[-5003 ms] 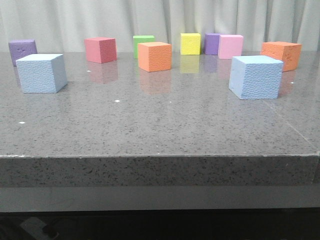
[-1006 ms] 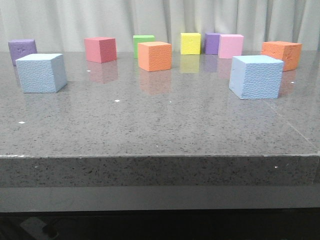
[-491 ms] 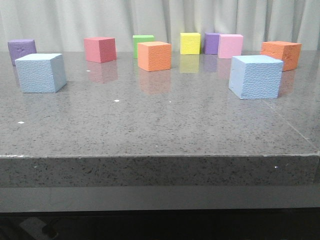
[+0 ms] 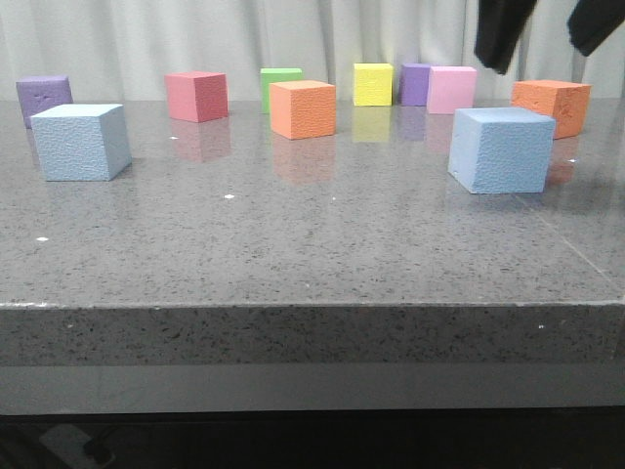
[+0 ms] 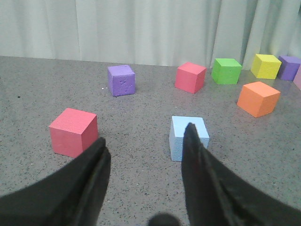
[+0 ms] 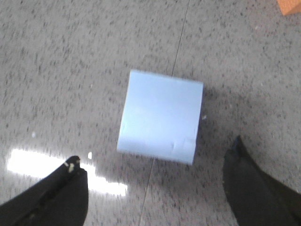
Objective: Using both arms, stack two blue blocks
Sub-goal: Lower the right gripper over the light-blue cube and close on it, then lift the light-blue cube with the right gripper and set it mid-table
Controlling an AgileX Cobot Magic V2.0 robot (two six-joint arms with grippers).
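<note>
The blue block [image 4: 500,151] under my right gripper is far away from the other blue block. Next, my right gripper brings it to the table's middle [image 4: 338,178] before stacking.
Two pale blue blocks rest on the grey table, one at the left [image 4: 80,142] and one at the right [image 4: 501,149]. My right gripper [image 4: 547,34] hangs open above the right block, apart from it; its two dark fingers show at the top of the front view. In the right wrist view that block [image 6: 161,116] lies below the open, empty gripper [image 6: 155,160]. My left gripper [image 5: 145,143] is open and empty, short of the left block [image 5: 181,136], which one finger partly hides. The left gripper is out of the front view.
Other cubes stand along the back of the table: purple [image 4: 44,96], red [image 4: 196,96], green [image 4: 280,83], orange [image 4: 302,109], yellow [image 4: 372,84], purple [image 4: 414,84], pink [image 4: 451,90], orange [image 4: 552,105]. A red cube [image 5: 74,132] sits beside the left gripper.
My right gripper's fingers have come into the front view at the top right, above the right blue block. No block has moved.
</note>
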